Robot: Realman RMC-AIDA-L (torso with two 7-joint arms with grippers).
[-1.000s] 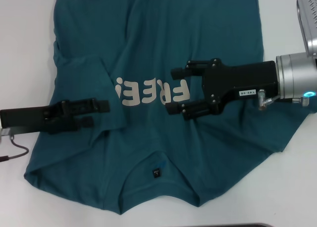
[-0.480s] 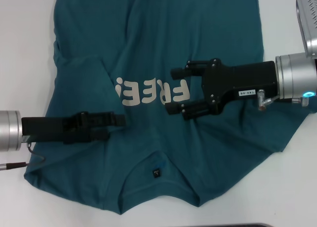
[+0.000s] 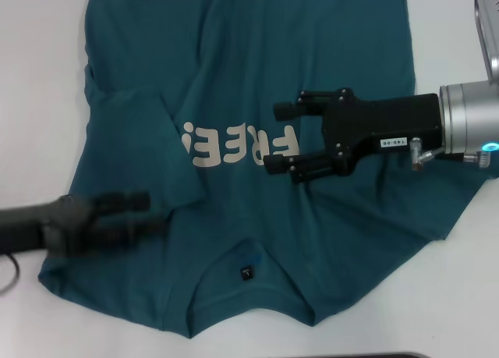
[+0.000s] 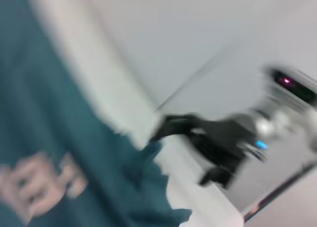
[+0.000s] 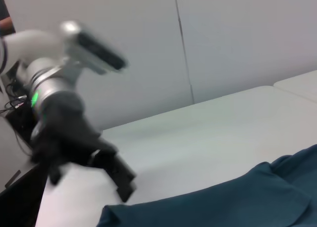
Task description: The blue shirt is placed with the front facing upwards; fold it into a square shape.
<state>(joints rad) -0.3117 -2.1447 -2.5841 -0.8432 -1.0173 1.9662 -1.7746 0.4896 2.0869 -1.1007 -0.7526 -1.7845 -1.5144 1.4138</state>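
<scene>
The unfolded sleeve is bunched up and creased under my right arm. My right gripper should move back, grab the cuff and pull the sleeve straight before folding it.
The blue shirt lies spread on the white table, front up, with its off-white "FREE" lettering in the middle and the black neck tag at the near collar. One sleeve is folded in over the body on the left. My right gripper hovers open just right of the lettering, nothing between its fingers. Over the shirt's near left shoulder, my left gripper is smeared by motion and looks open, teal cloth showing between its fingers. The shirt also shows in the right wrist view, with the left arm beyond it.
Bare white table runs along the shirt's left side and near edge. A thin cable loops by the left arm. A dark strip sits at the near table edge. The left wrist view shows the right arm farther off.
My left gripper reached right over the shirt, then drew back left and nearer the collar side, blurred now. My right gripper shifted slightly away from the collar.
</scene>
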